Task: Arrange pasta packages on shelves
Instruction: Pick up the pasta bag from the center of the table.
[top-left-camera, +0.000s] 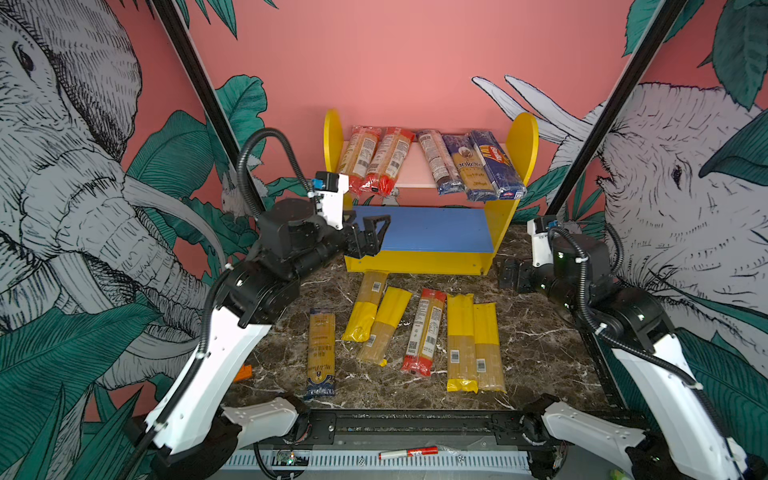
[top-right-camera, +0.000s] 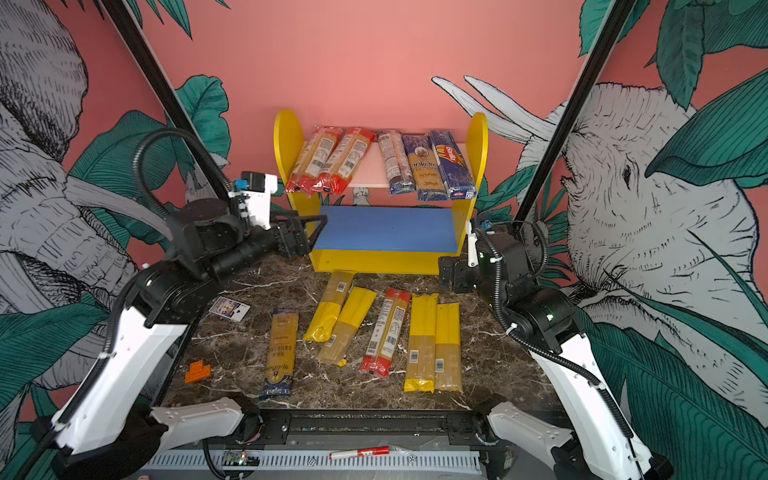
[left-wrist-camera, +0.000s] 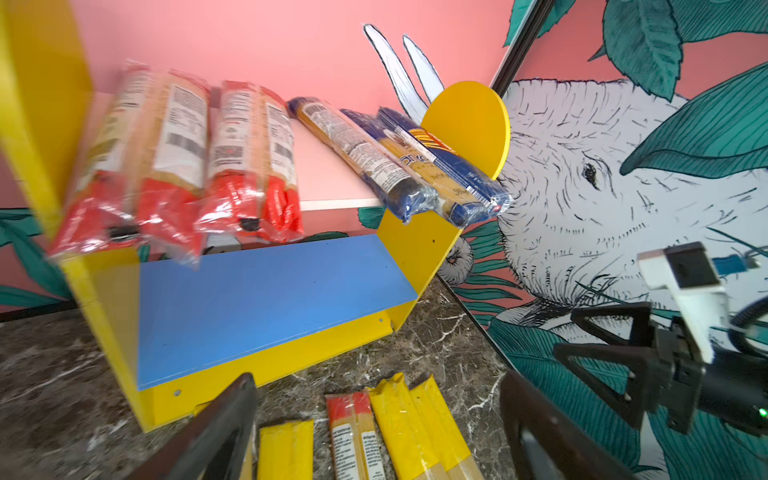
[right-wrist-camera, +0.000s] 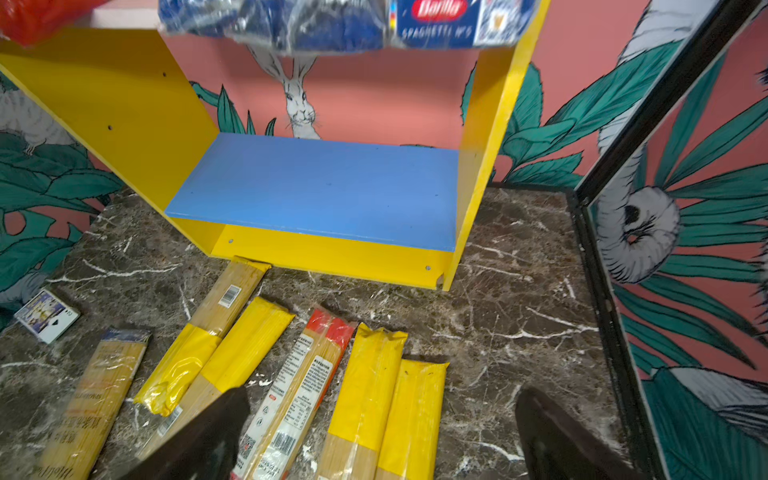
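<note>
My right gripper should keep moving to the red-ended pack's near half (top-left-camera: 424, 333) and close there, as that pack is clear of the half-yellow packs on both sides.
The shelves (top-left-camera: 419, 262) stand at the back of the table, with yellow sides, a pale pink upper board (top-left-camera: 415, 168) and a bare blue lower board (top-left-camera: 432, 232). On the upper board lie two red-ended pasta packages (top-left-camera: 376, 160) and three dark blue ones (top-left-camera: 469, 164), their ends overhanging the front. Several more packs lie on the table in front: a blue-ended one (top-left-camera: 321, 353), half-yellow ones (top-left-camera: 461, 340) and a red-ended one (top-left-camera: 424, 332). My left gripper (top-left-camera: 370, 220) (left-wrist-camera: 376, 376) is open and empty, raised in the air in front of the shelves' left part. My right gripper (top-left-camera: 513, 274) (right-wrist-camera: 382, 395) is open and empty, raised in the air in front of the shelves' right part.
A playing card (top-right-camera: 229, 309) and an orange brick (top-right-camera: 197, 371) lie on the marble table's left part. A red-and-white marker pen (top-left-camera: 409, 452) rests on the front rail. Slanted black frame posts (top-left-camera: 195, 83) and printed wall panels close in both sides.
</note>
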